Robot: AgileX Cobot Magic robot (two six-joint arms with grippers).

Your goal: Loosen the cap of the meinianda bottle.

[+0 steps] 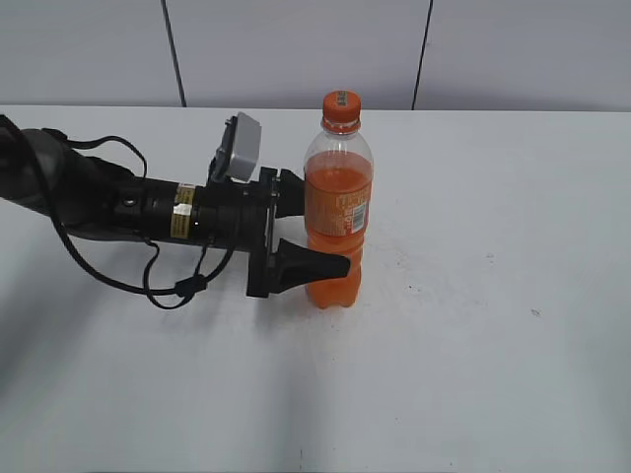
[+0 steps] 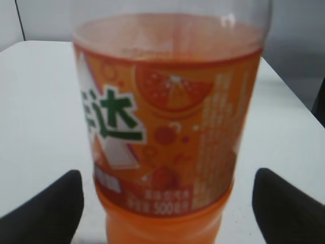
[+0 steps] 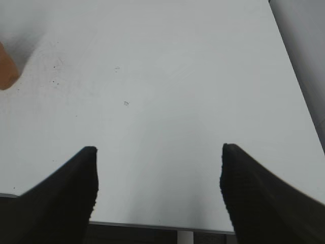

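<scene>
The orange cap point(image 1: 342, 105) has an orange ring point(image 1: 341, 127) below it. The cap will come all the way off when I turn it, and that ring will stay behind.
The meinianda bottle point(image 1: 338, 212) stands upright on the white table, with orange drink and an orange label. Its orange cap point(image 1: 341, 106) is on top. My left gripper point(image 1: 317, 225) reaches in level from the left. It is open, with one black finger on each side of the bottle's lower body. In the left wrist view the bottle point(image 2: 167, 127) fills the frame, and the left gripper point(image 2: 167, 203) has a gap between each finger and the bottle. The cap is out of that view. My right gripper point(image 3: 158, 173) is open and empty above bare table. It does not show in the exterior view.
The white table point(image 1: 493, 345) stretches to the right and in front of the bottle. A grey panelled wall point(image 1: 296, 49) stands behind it. In the right wrist view an orange bit of the bottle point(image 3: 6, 68) shows at the left edge, and the table's edge point(image 3: 152, 223) runs along the bottom.
</scene>
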